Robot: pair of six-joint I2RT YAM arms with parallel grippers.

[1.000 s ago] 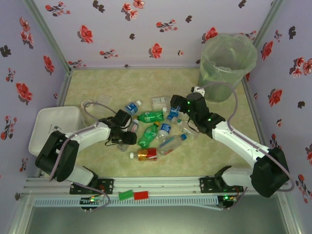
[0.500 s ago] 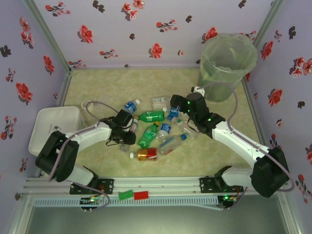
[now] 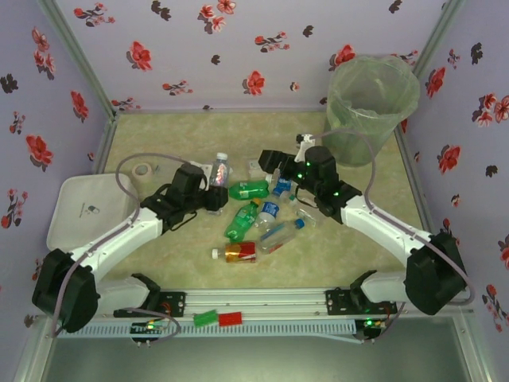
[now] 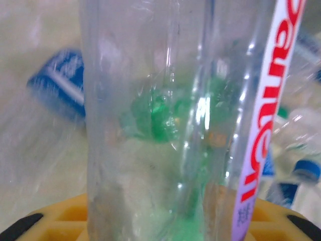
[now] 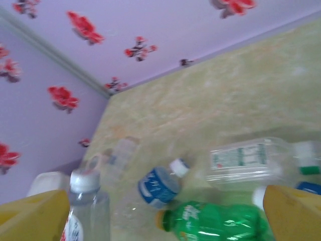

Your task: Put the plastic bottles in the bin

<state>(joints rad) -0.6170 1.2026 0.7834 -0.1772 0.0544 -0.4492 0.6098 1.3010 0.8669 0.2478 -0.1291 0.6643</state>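
My right gripper should grasp the clear bottle below its white cap [image 3: 222,164] and carry it across, since my left gripper is holding it far from the bin [image 3: 371,102].
My left gripper [image 3: 211,192] is shut on a clear plastic bottle [image 3: 218,170] with a white cap, held off the table left of the pile. In the left wrist view this bottle [image 4: 150,125] stands between my yellow fingers [image 4: 65,221], and its white label carries red letters. Several more plastic bottles lie in a pile: two green ones [image 3: 248,189] [image 3: 241,222], an amber one [image 3: 238,252] and clear ones with blue labels [image 3: 269,211]. My right gripper [image 3: 271,166] hangs open over the back of the pile, and the right wrist view has a blue-labelled bottle [image 5: 158,185] and a green one [image 5: 220,223] below it. The bin [image 3: 370,103] stands at the back right.
A flat white tray [image 3: 83,208] lies at the left edge of the table. A small roll of tape [image 3: 143,170] sits behind the left arm. Floral walls close in the back and both sides.
My left gripper has shut on the clear bottle and lifted it up and toward the back. My right gripper has drifted a little back and to the left, still open.
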